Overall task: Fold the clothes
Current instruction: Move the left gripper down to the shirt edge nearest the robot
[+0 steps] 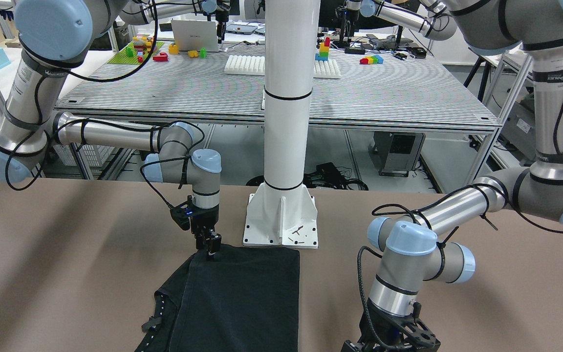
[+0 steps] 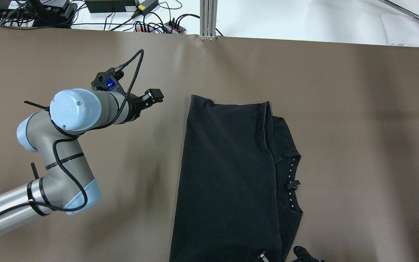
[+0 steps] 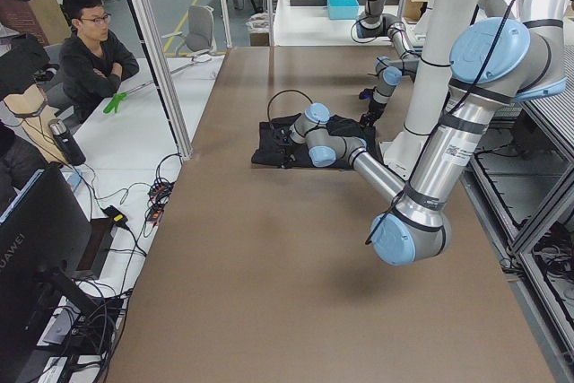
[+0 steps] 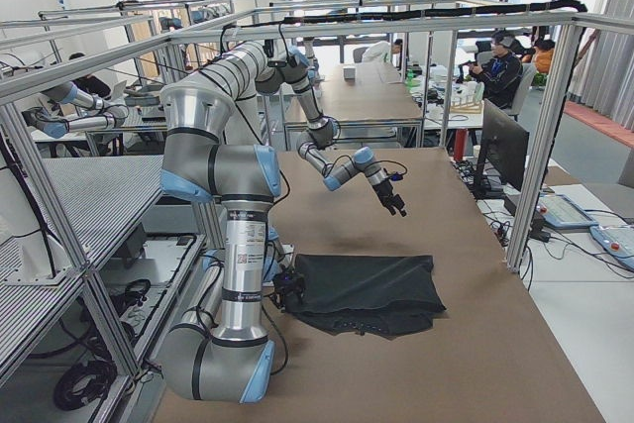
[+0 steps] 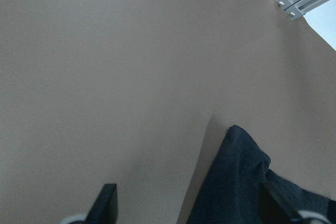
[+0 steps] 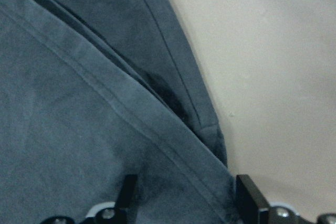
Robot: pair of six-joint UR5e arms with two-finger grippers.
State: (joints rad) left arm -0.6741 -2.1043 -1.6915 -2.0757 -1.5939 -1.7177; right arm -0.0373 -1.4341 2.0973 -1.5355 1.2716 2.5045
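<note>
I will fold the black garment (image 1: 241,299), and it will bend over onto itself in a soft crease, because it lies thin and smooth up to its near edge (image 1: 265,249).
The black garment (image 2: 224,174) lies folded lengthwise in the middle of the brown table. A narrower layer with white dots (image 2: 292,182) along the neckline sticks out on its right side. It also shows in the front view (image 1: 242,298). My right gripper (image 6: 189,198) hangs over the garment's near right corner. Its fingers (image 6: 251,195) stand apart with flat fabric between them, gripping nothing. In the front view it (image 1: 209,250) sits at that corner. My left gripper (image 2: 153,97) is open and empty above bare table, left of the garment. Its wrist view shows the garment's far left corner (image 5: 236,182).
The white post's base (image 1: 281,220) stands at the table's robot-side edge, right behind the garment. An aluminium profile (image 2: 208,18) and cables lie beyond the far edge. A seated person (image 3: 90,51) is off the table's far side. Bare brown table (image 2: 358,127) extends on both sides.
</note>
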